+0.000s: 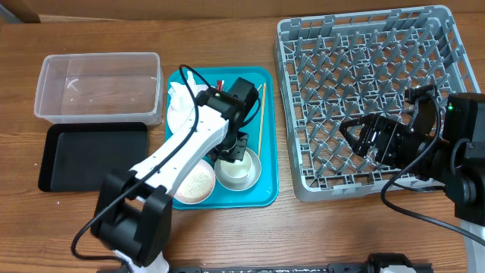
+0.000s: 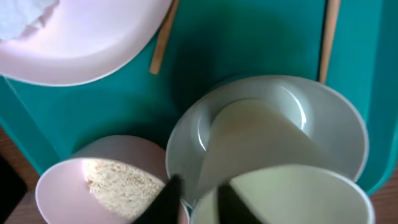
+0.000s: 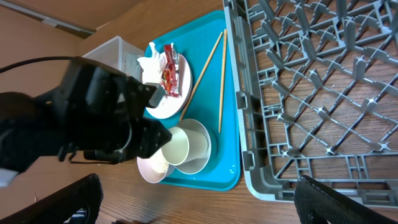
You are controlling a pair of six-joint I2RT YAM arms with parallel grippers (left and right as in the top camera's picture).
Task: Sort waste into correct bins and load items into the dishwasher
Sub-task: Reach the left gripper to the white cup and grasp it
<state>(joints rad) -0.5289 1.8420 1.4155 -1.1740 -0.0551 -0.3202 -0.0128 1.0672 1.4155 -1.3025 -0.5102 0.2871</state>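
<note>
The small white cup is held by its rim in my left gripper, away from the grey dish rack, so next my right gripper takes hold of the cup's other end first.
My left gripper is shut on the rim of the small white cup, which is tilted inside the pale grey bowl. The small pinkish bowl beside it holds rice grains. The large white plate carries the napkin and the red wrapper. Two chopsticks lie on the teal tray. My right gripper is open and empty over the grey dish rack.
The clear tub stands at the far left with the black tray in front of it. The left arm stretches over the teal tray's left half. The right arm's base is at the front table edge.
</note>
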